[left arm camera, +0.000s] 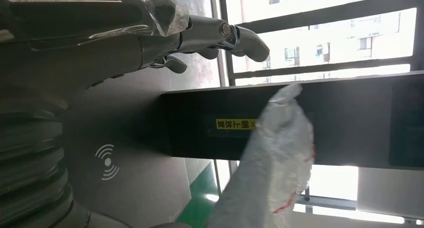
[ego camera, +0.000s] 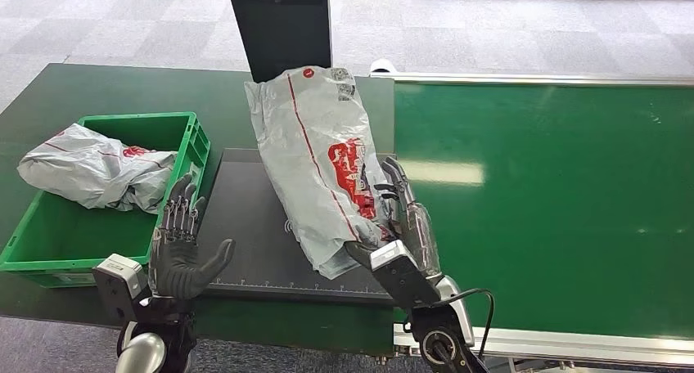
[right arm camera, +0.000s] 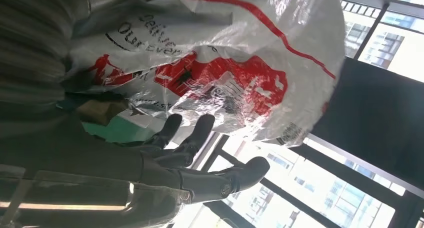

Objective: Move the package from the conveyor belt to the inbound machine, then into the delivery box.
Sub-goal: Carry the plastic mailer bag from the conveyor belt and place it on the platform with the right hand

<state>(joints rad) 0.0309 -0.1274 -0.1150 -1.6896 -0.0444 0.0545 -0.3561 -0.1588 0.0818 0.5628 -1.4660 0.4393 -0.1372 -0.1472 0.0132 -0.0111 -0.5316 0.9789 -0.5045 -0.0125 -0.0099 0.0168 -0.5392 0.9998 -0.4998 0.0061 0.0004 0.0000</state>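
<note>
My left gripper will make the package bunch up in it and bend there when I lift it, because the plastic hangs loose and wrinkled at the package's lower edge (ego camera: 334, 260).
The package (ego camera: 323, 156) is a grey plastic mailer with red print. My right hand (ego camera: 393, 217) is open at its lower end, letting go, with its fingers along the package's right side. It stands tilted over the black plate of the inbound machine (ego camera: 250, 234), its top leaning against the machine's black upright panel (ego camera: 278, 25). The right wrist view shows the package (right arm camera: 225, 53) beside my right hand's open fingers (right arm camera: 200, 155). My left hand (ego camera: 180, 246) is open and upright at the plate's left edge, holding nothing. In the left wrist view, the left hand (left arm camera: 200, 38) hovers over the plate (left arm camera: 125, 133), apart from the package (left arm camera: 280, 153).
The green delivery box (ego camera: 135, 119) stands left of the machine with another grey mailer (ego camera: 90, 173) lying over its far left rim. The green conveyor belt (ego camera: 556, 209) runs along the right, edged by a metal rail (ego camera: 573, 340) at the front.
</note>
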